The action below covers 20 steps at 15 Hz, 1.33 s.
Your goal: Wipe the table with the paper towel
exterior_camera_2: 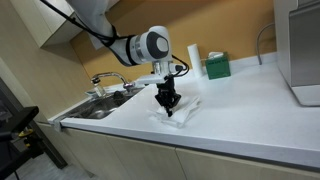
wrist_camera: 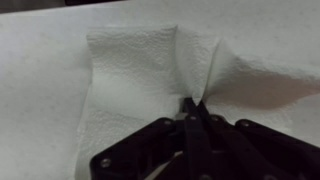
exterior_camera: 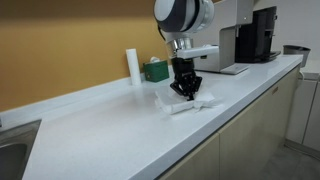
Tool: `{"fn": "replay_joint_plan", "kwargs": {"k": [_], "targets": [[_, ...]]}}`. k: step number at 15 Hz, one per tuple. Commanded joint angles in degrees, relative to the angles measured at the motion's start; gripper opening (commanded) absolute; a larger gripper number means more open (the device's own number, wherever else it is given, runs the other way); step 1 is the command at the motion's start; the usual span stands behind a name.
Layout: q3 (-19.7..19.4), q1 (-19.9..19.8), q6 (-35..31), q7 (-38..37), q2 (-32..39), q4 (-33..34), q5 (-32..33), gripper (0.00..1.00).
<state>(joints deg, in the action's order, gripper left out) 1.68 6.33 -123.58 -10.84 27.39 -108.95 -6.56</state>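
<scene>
My gripper should go on wiping toward the coffee machine until the paper towel reaches the front edge (exterior_camera: 242,104), because it is pinching the paper towel's fold (wrist_camera: 204,82) and the countertop ahead is clear.
A white paper towel (exterior_camera: 188,100) lies crumpled on the white countertop (exterior_camera: 110,125); it also shows in an exterior view (exterior_camera_2: 178,110) and fills the wrist view (wrist_camera: 140,75). My gripper (exterior_camera: 185,92) points straight down onto the towel, also seen in an exterior view (exterior_camera_2: 167,107). In the wrist view the black fingers (wrist_camera: 192,108) are pressed together and pinch a raised fold of the towel between their tips.
A paper towel roll (exterior_camera: 132,65) and a green box (exterior_camera: 155,70) stand by the back wall. A coffee machine (exterior_camera: 255,35) stands at the counter's far end. A sink with a faucet (exterior_camera_2: 105,95) lies at the other end. The counter's front edge is close to the towel.
</scene>
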Motion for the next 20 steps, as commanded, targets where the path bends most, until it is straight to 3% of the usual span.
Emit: {"fn": "replay_joint_plan", "kwargs": {"k": [1, 8, 14, 15, 16, 18, 20], "targets": [[-3.5, -1.3, -5.3, -5.0, -4.6, -10.4, 1.6, 0.01], [-9.2, -5.3, -8.1, -10.0, -4.3, -11.2, 3.9, 0.01], [-9.8, -6.9, -8.3, -10.4, -2.9, -8.0, 3.2, 0.01], [-9.6, -6.9, -8.3, -10.5, -3.3, -7.8, 2.8, 0.03], [-9.6, -6.7, -8.3, -10.9, -3.8, -7.7, 2.7, 0.28], [-10.4, -5.6, -9.8, -15.0, -4.8, -8.1, 3.6, 0.31], [-10.9, -4.8, -9.9, -21.1, -5.8, -8.3, 2.7, 0.45]]}}
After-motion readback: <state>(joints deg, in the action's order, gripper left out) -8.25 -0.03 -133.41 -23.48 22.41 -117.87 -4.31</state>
